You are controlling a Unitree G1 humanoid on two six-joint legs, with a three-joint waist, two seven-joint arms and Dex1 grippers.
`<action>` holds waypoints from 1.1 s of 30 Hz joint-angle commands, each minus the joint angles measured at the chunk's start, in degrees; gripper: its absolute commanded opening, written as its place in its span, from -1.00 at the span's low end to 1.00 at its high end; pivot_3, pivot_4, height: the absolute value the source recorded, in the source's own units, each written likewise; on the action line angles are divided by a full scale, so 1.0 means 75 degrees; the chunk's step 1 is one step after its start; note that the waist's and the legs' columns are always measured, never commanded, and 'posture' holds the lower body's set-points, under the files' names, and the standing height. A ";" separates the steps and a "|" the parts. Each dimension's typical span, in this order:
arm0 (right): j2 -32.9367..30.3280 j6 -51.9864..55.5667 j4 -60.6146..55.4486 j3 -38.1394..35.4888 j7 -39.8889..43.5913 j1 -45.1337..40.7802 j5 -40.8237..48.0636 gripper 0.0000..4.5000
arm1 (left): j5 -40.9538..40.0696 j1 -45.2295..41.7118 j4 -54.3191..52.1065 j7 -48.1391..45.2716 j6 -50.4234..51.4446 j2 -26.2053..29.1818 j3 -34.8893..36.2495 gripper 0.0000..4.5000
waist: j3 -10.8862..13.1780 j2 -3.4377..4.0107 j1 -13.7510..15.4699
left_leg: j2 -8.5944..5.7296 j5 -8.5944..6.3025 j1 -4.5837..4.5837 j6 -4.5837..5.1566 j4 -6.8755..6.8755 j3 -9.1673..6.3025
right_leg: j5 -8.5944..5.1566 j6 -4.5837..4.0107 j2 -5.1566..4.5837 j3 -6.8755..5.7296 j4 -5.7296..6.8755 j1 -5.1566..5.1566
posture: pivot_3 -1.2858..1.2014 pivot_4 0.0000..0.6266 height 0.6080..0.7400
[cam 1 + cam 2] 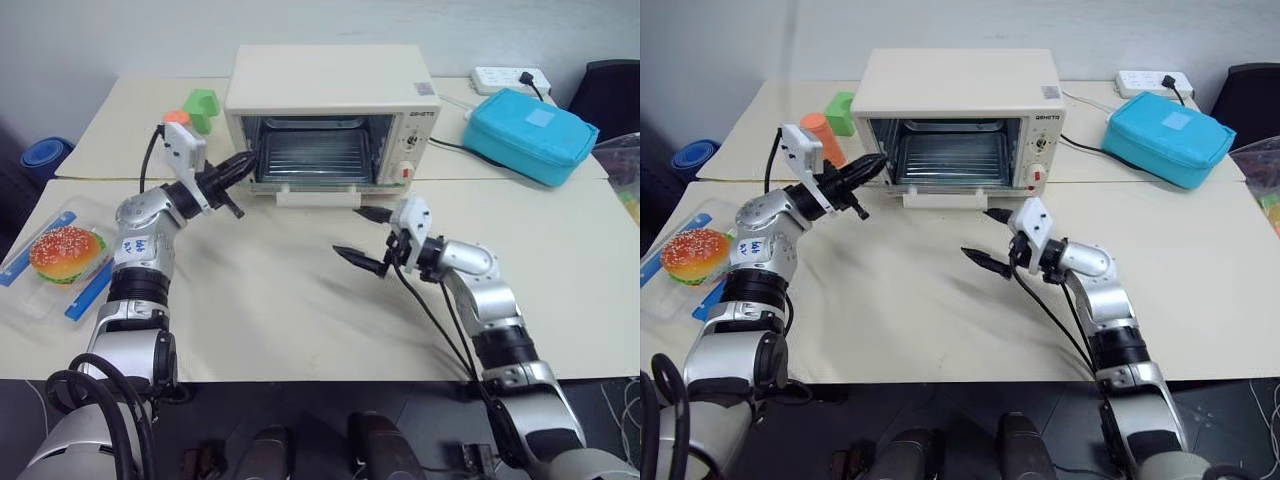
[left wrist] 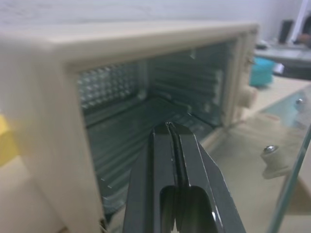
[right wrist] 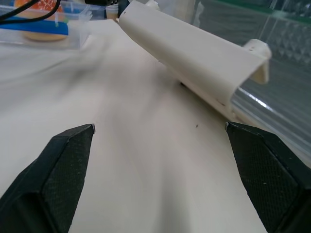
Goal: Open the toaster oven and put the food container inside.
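The glass door [image 1: 318, 197] is slanted partway down with my right gripper's fingers in its way, so next my right gripper moves back toward the front edge [image 1: 375, 378] before the door folds flat.
The cream-white toaster oven [image 1: 330, 75] stands at the back of the table with its glass door only partly lowered, the white bar handle [image 1: 318, 198] at the front and the wire rack showing inside. My left gripper [image 1: 245, 162] is shut and empty, its tip at the left edge of the oven's opening; the left wrist view looks past the closed fingers [image 2: 165, 145] into the cavity. My right gripper [image 1: 347, 231] is open and empty, low over the table just in front of the handle [image 3: 189, 53]. The food container [image 1: 35, 285], a clear box with blue clips and a toy burger [image 1: 68, 252], lies at the table's far left.
A teal zippered pouch [image 1: 530, 135] lies right of the oven, with a white power strip [image 1: 510, 77] behind it and a cable running to the oven. A green block [image 1: 203, 105] and an orange object [image 1: 177, 117] sit left of the oven. Bare tabletop stretches between oven and front edge.
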 commanded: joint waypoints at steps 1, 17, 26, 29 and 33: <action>-0.0278 -0.0082 -0.0924 -0.0356 0.0077 0.0582 0.0398 1.00 | 0.0046 0.0369 -0.0533 -0.0390 0.0237 0.0168 -0.0115 -0.99 | 0.0002 -0.0003 -0.0011 | 0.0002 -0.0001 0.0000 0.0002 0.0010 0.0010 | 0.0000 0.0001 0.0002 0.0008 0.0004 -0.0001 | 0.03 -0.52 1.00; -0.1552 -0.0254 -0.2820 -0.1906 0.0282 0.3814 0.1510 1.00 | 0.0967 0.2693 -0.2757 0.1364 0.0562 -0.0456 -0.0628 -0.99 | 0.0003 -0.0013 0.0197 | 0.0011 -0.0019 0.0024 0.0032 0.0055 0.0042 | 0.0005 0.0010 0.0008 0.0046 0.0005 0.0012 | 0.03 -0.52 1.00; -0.1393 0.0141 -0.3091 -0.1572 0.0799 0.2947 0.2290 1.00 | -0.1849 0.5868 -0.7794 0.1916 0.2571 0.0097 0.2073 -0.36 | 0.0005 -0.0016 0.0062 | 0.0040 -0.0035 0.0023 0.0015 0.0048 0.0041 | 0.0005 0.0009 0.0020 0.0117 -0.0009 0.0008 | 0.03 -0.52 1.00; -0.1234 0.0137 -0.3120 -0.1348 0.0912 0.2773 0.2360 1.00 | -0.2746 0.7529 -0.8977 0.2343 0.3053 0.0327 0.3816 0.05 | 0.0004 -0.0016 -0.0020 | 0.0053 -0.0039 0.0035 0.0013 0.0025 0.0042 | 0.0002 0.0004 0.0025 0.0125 -0.0018 0.0011 | 0.03 -0.52 1.00; -0.0977 0.0113 -0.3335 -0.0988 0.0954 0.2594 0.2387 1.00 | -0.3809 0.9141 -0.9072 0.2961 0.3460 0.0049 0.5831 0.61 | 0.0005 -0.0015 0.0117 | 0.0043 -0.0075 0.0056 0.0076 0.0029 0.0030 | -0.0001 -0.0001 0.0010 0.0110 -0.0046 0.0052 | 0.03 -0.52 1.00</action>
